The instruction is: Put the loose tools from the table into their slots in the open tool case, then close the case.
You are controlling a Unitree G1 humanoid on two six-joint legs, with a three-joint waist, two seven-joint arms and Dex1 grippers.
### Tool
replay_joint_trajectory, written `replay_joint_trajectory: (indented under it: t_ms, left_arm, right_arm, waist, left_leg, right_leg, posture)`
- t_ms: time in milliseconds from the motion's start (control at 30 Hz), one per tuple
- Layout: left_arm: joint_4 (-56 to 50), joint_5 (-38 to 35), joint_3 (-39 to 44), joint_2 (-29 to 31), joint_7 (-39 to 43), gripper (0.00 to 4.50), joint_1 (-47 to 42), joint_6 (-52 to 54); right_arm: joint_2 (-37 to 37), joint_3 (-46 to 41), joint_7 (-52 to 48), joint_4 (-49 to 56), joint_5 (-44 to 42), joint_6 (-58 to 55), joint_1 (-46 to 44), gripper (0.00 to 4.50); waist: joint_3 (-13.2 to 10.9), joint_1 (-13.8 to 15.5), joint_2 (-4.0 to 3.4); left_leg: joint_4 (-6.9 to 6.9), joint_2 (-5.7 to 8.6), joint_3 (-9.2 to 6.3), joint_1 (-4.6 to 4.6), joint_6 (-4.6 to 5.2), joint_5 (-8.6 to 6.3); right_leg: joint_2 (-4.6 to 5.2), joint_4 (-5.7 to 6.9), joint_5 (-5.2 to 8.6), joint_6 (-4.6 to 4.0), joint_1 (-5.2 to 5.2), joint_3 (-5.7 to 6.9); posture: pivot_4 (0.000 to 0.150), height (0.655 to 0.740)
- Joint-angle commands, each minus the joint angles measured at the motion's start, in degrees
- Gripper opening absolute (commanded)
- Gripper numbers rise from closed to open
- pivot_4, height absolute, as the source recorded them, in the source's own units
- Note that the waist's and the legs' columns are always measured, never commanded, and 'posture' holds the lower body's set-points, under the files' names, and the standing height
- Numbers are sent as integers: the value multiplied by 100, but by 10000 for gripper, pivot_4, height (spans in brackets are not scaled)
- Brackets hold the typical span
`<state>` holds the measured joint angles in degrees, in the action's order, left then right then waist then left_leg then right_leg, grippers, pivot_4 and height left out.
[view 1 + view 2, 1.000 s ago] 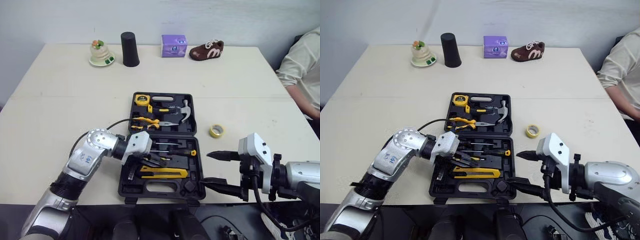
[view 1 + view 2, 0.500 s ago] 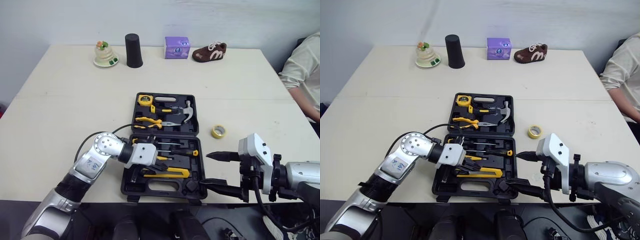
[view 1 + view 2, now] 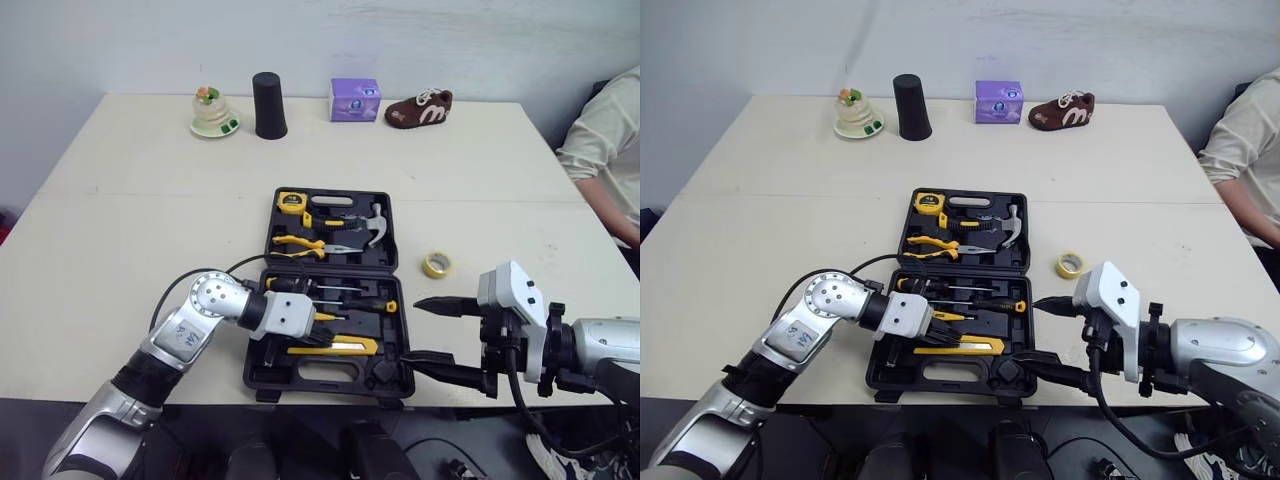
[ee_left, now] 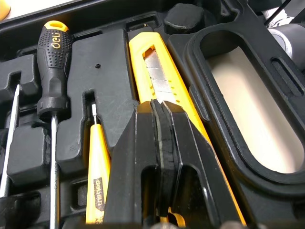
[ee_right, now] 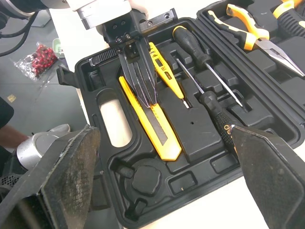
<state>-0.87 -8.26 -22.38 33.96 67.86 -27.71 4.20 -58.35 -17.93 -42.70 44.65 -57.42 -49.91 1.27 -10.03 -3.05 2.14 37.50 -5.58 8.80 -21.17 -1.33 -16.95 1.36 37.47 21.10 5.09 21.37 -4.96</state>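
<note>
The hammer (image 3: 377, 225), pliers and tape measure sit snug in the lid's slots (image 3: 331, 233), so these tools will stay in place when I swing the lid up.
The black tool case (image 3: 258, 372) lies open near the table's front edge. Its far half holds a tape measure, pliers and a hammer (image 3: 372, 222). In the near half lie screwdrivers (image 4: 50, 62), a yellow tester pen (image 4: 97, 176) and a yellow utility knife (image 4: 159, 71). My left gripper (image 4: 159, 107) is shut, empty, its tips resting on the knife's body (image 5: 157, 129). My right gripper (image 3: 412, 330) stands open at the case's front right corner, holding nothing. A yellow tape roll (image 3: 435, 264) lies loose on the table just right of the case.
Along the far edge stand a small dish with a figurine (image 3: 213, 112), a black cup (image 3: 267, 104), a purple box (image 3: 355, 100) and a brown shoe (image 3: 418, 107). A person's sleeve (image 3: 605, 140) shows at the table's right side.
My left gripper has moved straight down inside the near half of the case, onto the yellow knife. The right gripper has stayed put. The camera view has shifted slightly.
</note>
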Motion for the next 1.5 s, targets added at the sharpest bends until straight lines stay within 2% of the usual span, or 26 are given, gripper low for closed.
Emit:
replay_joint_trajectory:
  t_ms: [33, 100, 200, 333, 367, 500, 667, 733, 833, 933, 1067, 1167, 1333, 1500]
  left_arm:
    - [-542, -1368, 718, 209, 343, 3181, 243, 1515]
    - [-1000, -2256, 1498, 456, 207, 9098, 368, 2346]
    - [-1079, -2645, 2435, 888, -210, 22866, 688, 3020]
    - [-315, -2237, 3520, 1592, -412, 41839, 1390, 2629]
    - [-163, -2179, 3675, 1676, -487, 44414, 1504, 2577]
    - [865, -1799, 4624, 2079, -691, 44414, 2234, 1965]
    - [326, -1982, 4736, 2117, -658, 44414, 2387, 2019]
    - [-411, -2260, 4466, 2093, -568, 44414, 2265, 2314]
    - [-1428, -2633, 3850, 2130, -247, 44414, 1912, 2640]
    - [-1831, -2899, 3421, 2044, -174, 44414, 1375, 2916]
    - [-1972, -2950, 2691, 1484, -245, 44414, 451, 2932]
    - [-1947, -2744, 2327, 1016, -337, 44414, -43, 2706]
    - [-1842, -2738, 2274, 577, -674, 44414, -363, 2687]
    - [-1838, -2691, 2180, 454, -679, 44414, -490, 2621]
  right_arm:
    - [-14, -413, -31, -47, 64, 116, 130, 45000]
    - [-6, -979, -123, -197, 90, 73, 435, 45000]
    - [-40, -1916, -540, -607, 628, 207, 1168, 45000]
    - [41, -2855, -869, -1307, 1100, 337, 1752, 45000]
    - [61, -2955, -973, -1487, 1223, 425, 1852, 45000]
    - [125, -3168, -1311, -2462, 1874, 979, 2177, 45000]
    - [-261, -2790, -1568, -2805, 1998, 1163, 1638, 45000]
    - [-627, -2211, -1850, -2797, 1973, 1226, 1137, 45000]
    - [-1191, -899, -2312, -2826, 2044, 1407, -33, 45000]
    - [-1337, 294, -2620, -3124, 2381, 1585, -1224, 45000]
    - [-1005, 2079, -3098, -3646, 3316, 1676, -2990, 45000]
    - [-724, 3157, -3514, -4176, 4150, 1772, -3908, 45000]
    - [-175, 3767, -3505, -5000, 4873, 1980, -4541, 45000]
    - [309, 4133, -3380, -5682, 5549, 2423, -4881, 45000]
  waist:
    - [-5, -18, 4]
    - [-19, -30, 15]
    - [-20, -4, 16]
    - [-23, -28, 6]
    - [-25, -28, 8]
    - [-32, -27, 21]
    - [-45, -20, 14]
    - [-48, -19, 10]
    - [-64, -22, -16]
    - [-79, -25, -40]
    - [-88, -31, -56]
    - [-89, -39, -56]
    - [-89, -40, -55]
    - [-90, -124, -55]
  left_leg:
    - [-8, 4, 0, -4, 2, 5]
    - [-22, 4, 1, -13, -7, 11]
    - [-31, 0, -17, -26, -38, 29]
    - [-48, 3, -10, -19, -53, 21]
    - [-48, 2, -5, -19, -52, 17]
    - [-47, 2, -4, -20, -48, 2]
    - [-50, 3, 10, -21, -46, -25]
    - [-50, 4, 9, -20, -45, -25]
    - [-48, 3, 8, -18, -48, -21]
    - [-44, 1, 8, -19, -53, -17]
    - [-35, -1, 18, -17, -62, -13]
    - [-26, -2, 40, -31, -62, -13]
    - [-8, -10, 82, -48, -63, -13]
    - [37, -19, 103, -49, -63, -14]
  right_leg:
    - [5, 0, -1, 1, 6, 2]
    - [6, 0, 0, 1, 22, 6]
    - [4, -6, 16, -10, 31, 26]
    - [5, -32, 28, -9, 24, 27]
    - [5, -38, 28, -9, 23, 27]
    - [9, -58, 28, -10, 18, 38]
    - [23, -65, 31, -16, 18, 42]
    - [25, -62, 29, -14, 17, 44]
    - [22, -59, 24, -11, 15, 43]
    - [11, -56, 22, -9, 19, 40]
    - [-4, -54, 33, -20, 26, 30]
    - [-9, -45, 32, -17, 52, 13]
    - [-18, -2, 37, -14, 110, 5]
    - [-36, 43, 38, -14, 124, -9]
  posture:
    - [1500, 7386]
    - [1500, 7386]
    - [1500, 7386]
    - [1500, 7386]
    - [1500, 7386]
    - [1500, 7386]
    - [1500, 7386]
    - [1500, 7386]
    - [1500, 7386]
    - [1500, 7386]
    - [1500, 7386]
    - [1500, 7386]
    - [1500, 7386]
    - [1500, 7386]
